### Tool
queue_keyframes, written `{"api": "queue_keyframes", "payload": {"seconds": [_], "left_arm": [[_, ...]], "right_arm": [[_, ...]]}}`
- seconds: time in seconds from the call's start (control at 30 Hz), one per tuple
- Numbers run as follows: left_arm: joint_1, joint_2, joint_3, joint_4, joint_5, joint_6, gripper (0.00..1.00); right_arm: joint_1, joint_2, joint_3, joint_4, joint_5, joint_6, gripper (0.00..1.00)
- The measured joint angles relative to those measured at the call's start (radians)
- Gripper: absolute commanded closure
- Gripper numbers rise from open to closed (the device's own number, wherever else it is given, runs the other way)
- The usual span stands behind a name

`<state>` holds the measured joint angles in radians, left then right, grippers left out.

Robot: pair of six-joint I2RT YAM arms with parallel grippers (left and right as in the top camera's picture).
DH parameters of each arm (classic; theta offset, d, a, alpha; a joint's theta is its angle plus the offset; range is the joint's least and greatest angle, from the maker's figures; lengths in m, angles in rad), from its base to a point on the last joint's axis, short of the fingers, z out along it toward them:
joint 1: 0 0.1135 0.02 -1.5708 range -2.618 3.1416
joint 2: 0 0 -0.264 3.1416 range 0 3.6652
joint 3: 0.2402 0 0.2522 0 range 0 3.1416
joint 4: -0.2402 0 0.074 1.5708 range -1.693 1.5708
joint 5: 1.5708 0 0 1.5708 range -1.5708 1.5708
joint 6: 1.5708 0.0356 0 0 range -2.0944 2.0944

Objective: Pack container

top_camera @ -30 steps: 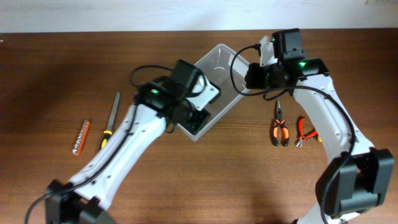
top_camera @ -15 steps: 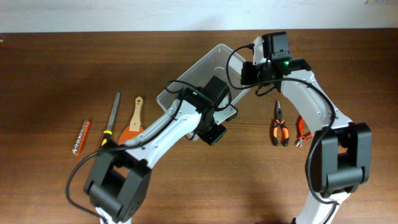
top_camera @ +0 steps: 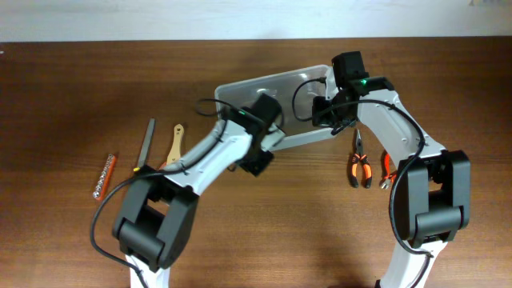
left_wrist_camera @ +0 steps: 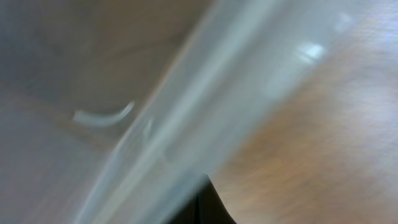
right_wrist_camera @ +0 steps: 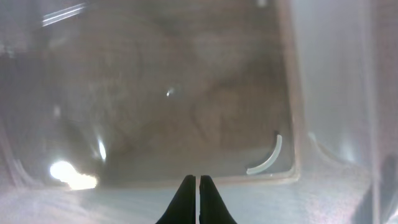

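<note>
The clear plastic container [top_camera: 282, 92] sits at a slant, and its end [top_camera: 325, 132] should be turned straight by the robot's right gripper, which should then back out of the way before the left gripper packs the scraper.
The clear plastic container [top_camera: 280, 100] lies at the table's back centre, its long side nearly level, and looks empty. My left gripper [top_camera: 257, 154] is at its front left edge. The left wrist view is blurred; the container wall [left_wrist_camera: 186, 93] runs diagonally and my dark fingertips [left_wrist_camera: 202, 199] sit pressed together against it. My right gripper [top_camera: 326, 110] is at the container's right end. In the right wrist view my fingers [right_wrist_camera: 198, 186] are shut on nothing, looking into the bare container floor [right_wrist_camera: 186, 93].
Orange-handled pliers [top_camera: 358, 164] and red-handled cutters [top_camera: 392, 170] lie right of the container. At the left lie a file [top_camera: 144, 148], a wooden-handled orange scraper [top_camera: 172, 152] and an orange bit holder [top_camera: 104, 176].
The container has swung from a diagonal to nearly level and shifted toward the back. Both arms moved with it; the left arm shifted slightly rightward, uncovering the scraper.
</note>
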<state>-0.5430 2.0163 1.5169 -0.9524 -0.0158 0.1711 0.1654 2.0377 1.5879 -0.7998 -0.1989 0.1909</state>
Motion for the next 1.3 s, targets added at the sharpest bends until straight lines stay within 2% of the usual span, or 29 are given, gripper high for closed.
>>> {"api": "queue_keyframes", "payload": {"seconds": [0.27,0.47,0.57,0.7,0.83,0.93,1.07,1.3], "left_arm": [[0.114,0.000,0.000,-0.014,-0.015,-0.007,0.98],[0.120,-0.014,0.029,-0.152,0.040,-0.008,0.98],[0.119,-0.088,0.066,-0.175,0.062,-0.011,0.98],[0.131,-0.257,0.159,-0.172,0.045,-0.039,0.86],[0.188,-0.418,0.224,-0.167,-0.017,-0.068,0.82],[0.252,-0.491,0.234,-0.167,-0.079,-0.078,0.82],[0.340,-0.497,0.233,-0.171,-0.138,-0.086,0.77],[0.483,-0.460,0.227,-0.181,-0.170,-0.090,0.59]], "right_arm": [[0.000,0.000,0.000,-0.065,-0.018,-0.034,0.96],[-0.003,-0.028,0.064,-0.072,-0.029,-0.043,0.96],[-0.016,-0.084,0.181,-0.066,-0.014,-0.046,0.96],[-0.077,-0.183,0.333,-0.063,0.019,-0.048,0.96],[-0.172,-0.237,0.364,-0.089,0.045,-0.045,0.96],[-0.235,-0.198,0.355,-0.150,0.060,-0.044,0.96],[-0.270,-0.076,0.336,-0.214,0.068,-0.044,0.96],[-0.272,0.120,0.320,-0.260,0.038,-0.034,0.96]]}}
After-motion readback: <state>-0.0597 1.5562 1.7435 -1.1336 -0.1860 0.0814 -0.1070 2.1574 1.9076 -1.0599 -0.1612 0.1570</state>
